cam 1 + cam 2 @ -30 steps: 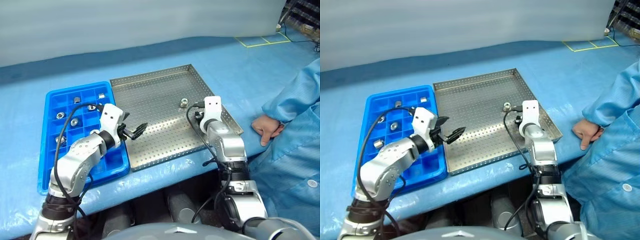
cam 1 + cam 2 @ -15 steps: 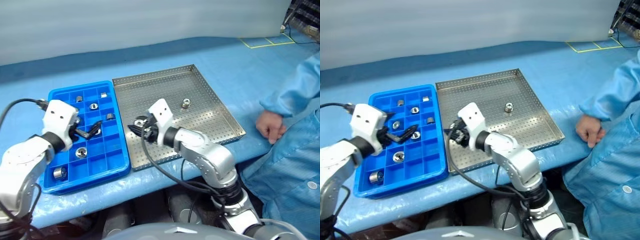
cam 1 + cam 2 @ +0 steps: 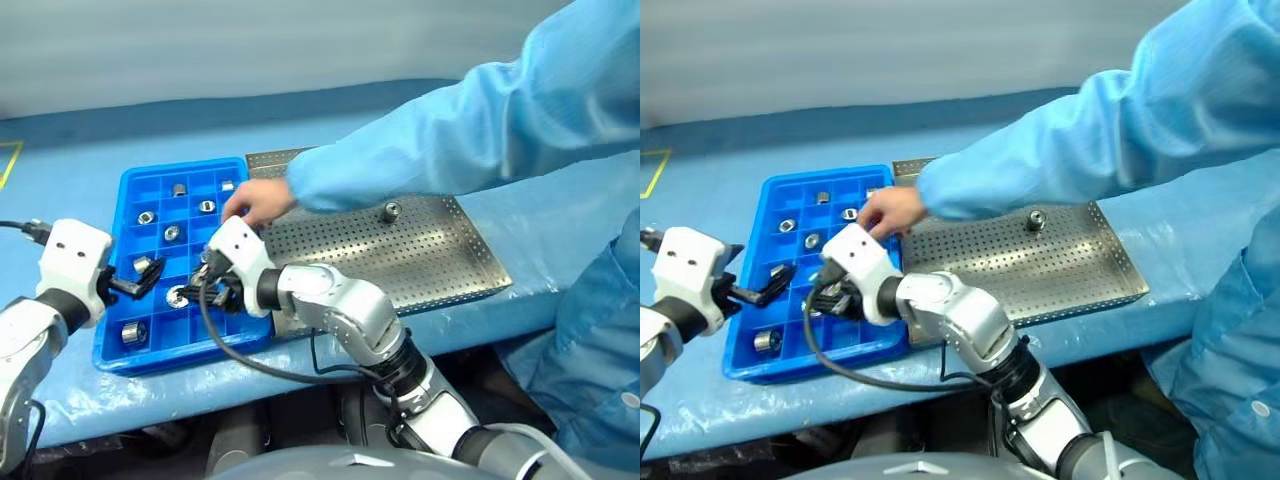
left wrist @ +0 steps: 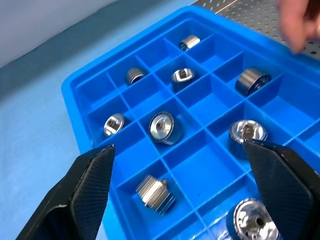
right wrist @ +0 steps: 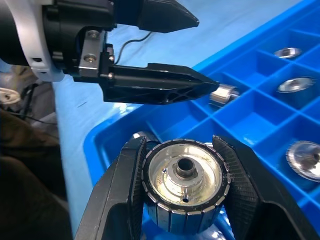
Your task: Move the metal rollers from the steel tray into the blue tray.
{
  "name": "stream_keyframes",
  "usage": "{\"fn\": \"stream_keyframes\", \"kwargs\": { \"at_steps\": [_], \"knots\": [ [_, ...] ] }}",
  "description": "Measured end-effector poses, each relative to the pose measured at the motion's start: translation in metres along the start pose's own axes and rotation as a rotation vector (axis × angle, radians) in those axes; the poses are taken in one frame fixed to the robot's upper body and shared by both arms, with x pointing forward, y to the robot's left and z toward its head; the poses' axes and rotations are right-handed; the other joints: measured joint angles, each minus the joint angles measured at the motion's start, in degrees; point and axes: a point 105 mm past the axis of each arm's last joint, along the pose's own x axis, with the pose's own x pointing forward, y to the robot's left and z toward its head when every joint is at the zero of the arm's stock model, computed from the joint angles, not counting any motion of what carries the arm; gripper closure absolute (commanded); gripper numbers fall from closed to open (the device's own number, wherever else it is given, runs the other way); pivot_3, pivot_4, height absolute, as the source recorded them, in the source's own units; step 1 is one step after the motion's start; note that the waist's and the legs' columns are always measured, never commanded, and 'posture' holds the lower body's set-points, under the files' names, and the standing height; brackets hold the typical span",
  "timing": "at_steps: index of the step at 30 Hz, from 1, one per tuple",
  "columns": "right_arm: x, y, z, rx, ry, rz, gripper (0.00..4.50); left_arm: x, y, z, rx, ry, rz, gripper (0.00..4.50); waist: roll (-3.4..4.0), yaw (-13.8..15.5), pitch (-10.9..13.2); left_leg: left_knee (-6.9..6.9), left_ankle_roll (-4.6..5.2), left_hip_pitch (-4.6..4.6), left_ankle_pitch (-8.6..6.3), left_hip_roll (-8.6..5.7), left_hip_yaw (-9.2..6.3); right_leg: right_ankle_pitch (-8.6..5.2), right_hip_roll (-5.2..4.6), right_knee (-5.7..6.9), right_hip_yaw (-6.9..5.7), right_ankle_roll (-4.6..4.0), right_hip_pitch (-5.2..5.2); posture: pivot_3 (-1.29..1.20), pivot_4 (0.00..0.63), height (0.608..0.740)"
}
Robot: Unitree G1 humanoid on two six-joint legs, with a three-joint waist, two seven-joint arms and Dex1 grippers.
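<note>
My right gripper is holding the roller (image 3: 177, 297) upright over a free cell of the blue tray, so it should open next and let the roller drop into the cell (image 3: 179, 313).
Over the near part of the blue tray (image 3: 170, 358) my right gripper (image 3: 207, 287) is shut on a metal roller (image 5: 186, 187), a ribbed silver ring with a dark hole. To its left my left gripper (image 3: 134, 284) hangs open and empty above the same tray, its two black fingers (image 4: 87, 182) spread wide. Several metal rollers (image 4: 161, 127) lie in separate cells of the blue tray. One more roller (image 3: 391, 211) stands on the perforated steel tray (image 3: 430, 262), right of the blue one.
A person's arm in a light blue sleeve (image 3: 450, 125) reaches across the steel tray from the right. The hand (image 3: 257, 203) hovers over the blue tray's far right cells, close behind my right gripper. Blue cloth (image 3: 60, 130) covers the table.
The camera has shifted. My right gripper swung left from the steel tray to over the blue tray. My left gripper drew back left. The person's arm reached in across the steel tray.
</note>
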Motion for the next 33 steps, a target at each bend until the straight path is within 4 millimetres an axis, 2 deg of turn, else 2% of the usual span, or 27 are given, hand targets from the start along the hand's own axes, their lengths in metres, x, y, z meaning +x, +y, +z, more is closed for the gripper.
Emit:
{"fn": "stream_keyframes", "kwargs": {
  "at_steps": [4,12,18,19,23,27,30,33],
  "knots": [
    [0.006,0.005,-0.015,0.030,0.059,0.037,2.77,-0.003,0.001,-0.001,-0.003,0.005,0.012,0.00,-0.03,2.3,0.0,0.04,-0.03,0.15,0.01,0.02,-0.11,-0.16,-0.03,-0.01,-0.16,-0.27,0.01,0.03,0.150,0.740],
    [0.010,-0.018,-0.043,0.090,0.156,-0.060,2.77,-0.004,-0.003,0.001,-0.014,-0.015,0.018,0.00,-0.29,3.8,-0.2,0.14,-0.10,0.18,0.04,-0.02,-0.22,-0.16,-0.09,0.01,-0.33,-0.30,0.11,0.01,0.150,0.740],
    [0.008,-0.023,-0.042,0.083,0.149,-0.083,2.77,0.001,-0.009,0.007,-0.007,-0.036,-0.011,0.00,-0.28,3.6,-0.2,0.10,-0.12,0.15,0.06,-0.01,-0.27,-0.17,-0.04,0.01,-0.38,-0.31,0.11,-0.03,0.150,0.740],
    [0.008,-0.023,-0.042,0.081,0.151,-0.083,2.01,0.002,-0.010,0.008,-0.006,-0.039,-0.016,0.00,-0.28,3.5,-0.2,0.10,-0.12,0.15,0.06,-0.01,-0.28,-0.17,-0.03,0.01,-0.38,-0.31,0.12,-0.03,0.150,0.740],
    [0.004,-0.025,-0.042,0.041,0.146,-0.079,0.77,0.008,-0.013,0.014,-0.002,-0.057,-0.037,0.00,-0.29,3.4,-0.2,0.12,-0.12,0.16,0.07,-0.02,-0.29,-0.17,-0.03,0.00,-0.41,-0.31,0.13,-0.06,0.150,0.740],
    [-0.002,-0.024,-0.034,0.010,0.094,-0.067,0.77,0.014,-0.017,0.014,-0.008,-0.055,-0.063,0.00,-0.29,3.0,-0.2,0.12,-0.12,0.14,0.07,-0.01,-0.28,-0.17,0.00,0.01,-0.40,-0.30,0.16,-0.10,0.150,0.740],
    [-0.009,-0.028,-0.017,-0.013,0.007,-0.095,0.77,0.021,-0.021,0.016,-0.014,-0.062,-0.086,0.00,-0.29,2.8,-0.2,0.13,-0.16,0.12,0.10,-0.01,-0.29,-0.17,0.01,0.05,-0.40,-0.30,0.16,-0.15,0.150,0.740],
    [-0.026,-0.041,0.005,-0.036,-0.094,-0.175,0.77,0.030,-0.033,0.020,-0.031,-0.089,-0.136,0.00,-0.31,2.4,-0.2,0.16,-0.15,0.13,0.10,-0.03,-0.29,-0.16,-0.02,0.04,-0.40,-0.29,0.17,-0.18,0.150,0.740]
  ]
}}
